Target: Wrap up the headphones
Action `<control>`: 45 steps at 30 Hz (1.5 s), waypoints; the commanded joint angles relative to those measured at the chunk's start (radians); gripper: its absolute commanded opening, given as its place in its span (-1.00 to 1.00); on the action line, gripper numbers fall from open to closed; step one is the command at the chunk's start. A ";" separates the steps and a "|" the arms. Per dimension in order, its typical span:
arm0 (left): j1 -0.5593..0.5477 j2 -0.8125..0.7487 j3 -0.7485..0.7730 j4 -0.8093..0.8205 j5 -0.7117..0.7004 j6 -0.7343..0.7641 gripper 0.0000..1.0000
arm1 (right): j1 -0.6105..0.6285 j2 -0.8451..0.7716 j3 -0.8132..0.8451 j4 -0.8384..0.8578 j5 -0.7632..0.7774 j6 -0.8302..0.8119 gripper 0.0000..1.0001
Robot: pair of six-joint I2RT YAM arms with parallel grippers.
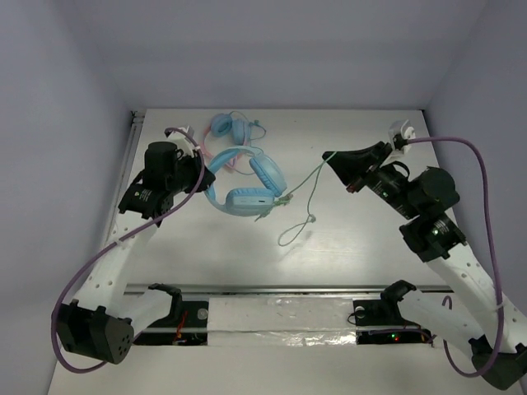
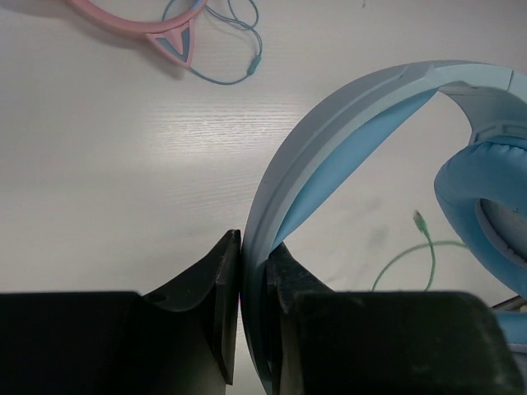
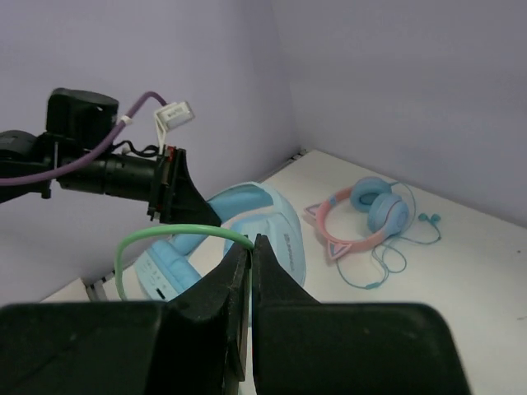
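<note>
The pale green cable (image 1: 308, 178) runs almost straight from the cups to my right gripper, so my right gripper needs to swing back and lay the cable across the headband (image 1: 213, 198).
The light-blue headphones (image 1: 247, 183) hang above the table's middle left, cups to the right, also seen in the right wrist view (image 3: 272, 226). My left gripper (image 1: 200, 175) is shut on their headband (image 2: 329, 140) at its left curve. The pale green cable (image 1: 298, 191) runs from the cups up and right to my right gripper (image 1: 329, 158), which is shut on it and holds it above the table. The cable (image 3: 165, 236) arcs out of the shut right jaws. A slack loop with the plug lies on the table (image 1: 295, 230).
A smaller blue-cupped pair with a pink cat-ear headband (image 1: 229, 130) and thin blue cord lies just behind the headphones; it also shows in the right wrist view (image 3: 362, 216). Purple walls close the back and sides. A metal rail (image 1: 288, 290) runs along the near edge.
</note>
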 commanded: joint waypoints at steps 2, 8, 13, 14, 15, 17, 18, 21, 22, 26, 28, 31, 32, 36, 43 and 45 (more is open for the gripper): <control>0.006 -0.032 -0.014 0.139 0.007 -0.047 -1.00 | 0.029 0.014 0.118 -0.208 -0.092 -0.076 -1.00; 0.006 -0.015 -0.027 0.162 0.026 -0.061 -1.00 | 0.238 0.113 0.204 -0.362 -0.030 -0.157 -1.00; 0.006 -0.015 -0.028 0.177 0.019 -0.073 -1.00 | 0.463 0.193 0.227 -0.427 0.096 -0.195 -1.00; 0.006 -0.012 -0.024 0.181 0.022 -0.074 -1.00 | 0.492 0.206 0.234 -0.436 0.136 -0.194 -1.00; 0.006 -0.009 -0.021 0.182 0.024 -0.073 -1.00 | 0.541 0.220 0.244 -0.443 0.156 -0.189 -1.00; 0.006 0.003 -0.018 0.190 0.027 -0.073 -1.00 | 0.587 0.276 0.271 -0.477 0.210 -0.189 -1.00; 0.006 0.005 -0.019 0.193 0.027 -0.073 -1.00 | 0.616 0.298 0.300 -0.479 0.239 -0.186 -1.00; -0.003 0.010 -0.039 0.187 -0.002 -0.064 -1.00 | 0.625 0.367 0.349 -0.494 0.282 -0.160 -1.00; -0.003 0.005 -0.047 0.184 -0.017 -0.061 -1.00 | 0.625 0.379 0.374 -0.491 0.312 -0.142 -1.00; -0.025 -0.023 -0.099 0.162 -0.085 -0.048 -1.00 | 0.625 0.417 0.461 -0.540 0.368 -0.110 -1.00; -0.046 -0.036 -0.117 0.142 -0.105 -0.032 -1.00 | 0.625 0.445 0.501 -0.578 0.423 -0.108 -1.00; -0.055 -0.081 -0.134 0.109 -0.140 -0.015 -1.00 | 0.625 0.494 0.552 -0.641 0.540 -0.119 -1.00; -0.056 -0.088 -0.134 0.089 -0.148 -0.005 -1.00 | 0.625 0.503 0.566 -0.660 0.558 -0.119 -1.00; -0.056 -0.131 -0.128 0.049 -0.171 0.016 -1.00 | 0.625 0.543 0.572 -0.697 0.599 -0.108 -1.00; -0.065 -0.145 -0.119 0.021 -0.131 0.038 -1.00 | 0.625 0.710 0.708 -0.795 0.515 -0.102 -1.00; -0.065 -0.147 -0.126 0.016 -0.109 0.042 -1.00 | 0.625 0.740 0.719 -0.787 0.560 -0.090 -1.00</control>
